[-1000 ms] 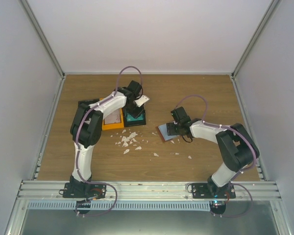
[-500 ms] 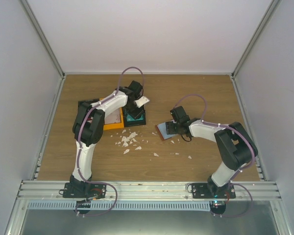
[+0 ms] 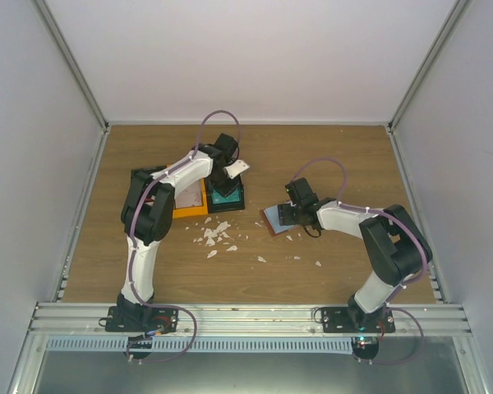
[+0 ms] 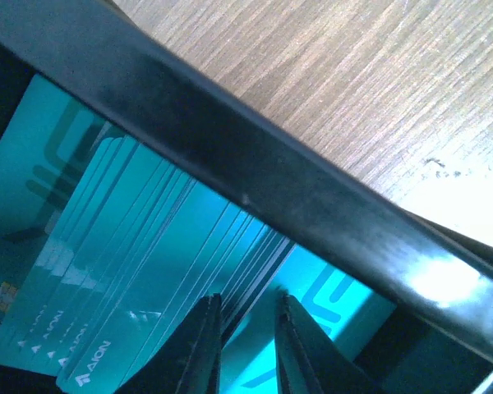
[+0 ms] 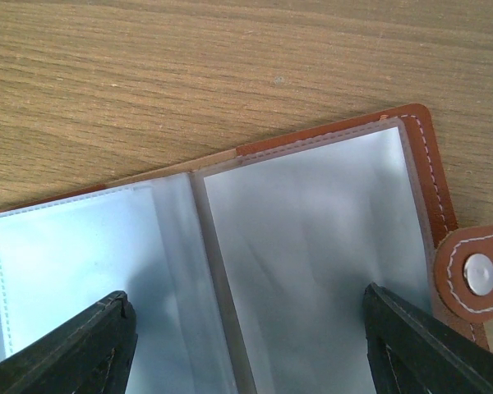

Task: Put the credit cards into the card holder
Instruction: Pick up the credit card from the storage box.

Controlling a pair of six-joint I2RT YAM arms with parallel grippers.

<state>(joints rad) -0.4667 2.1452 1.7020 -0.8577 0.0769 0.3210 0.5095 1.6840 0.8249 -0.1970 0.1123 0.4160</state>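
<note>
Several teal card edges (image 4: 257, 275) crowd together at my left gripper's fingertips, so I should open, shift toward the bin's end and pinch the outermost card (image 4: 337, 289) alone there.
A stack of teal credit cards (image 4: 131, 246) lies fanned out, faces up, inside the black bin (image 4: 255, 172), with one more teal card (image 4: 337, 300) lying flat beside the stack. My left gripper (image 4: 246, 336) reaches down into that bin (image 3: 228, 197). Its jaws stand close together with card edges in the narrow gap; whether they pinch a card is unclear. The card holder (image 5: 312, 238) lies open on the table, brown leather with pale clear pockets. My right gripper (image 5: 246, 345) presses wide open on it (image 3: 271, 218), one fingertip at each side of the pockets.
An orange bin (image 3: 189, 205) is joined to the black bin's left side. Small white scraps (image 3: 215, 234) lie scattered on the wooden table in front of the bins. The holder's snap tab (image 5: 476, 275) sticks out at its right edge.
The left arm has shifted slightly over the black bin. The right arm and the card holder have moved slightly left.
</note>
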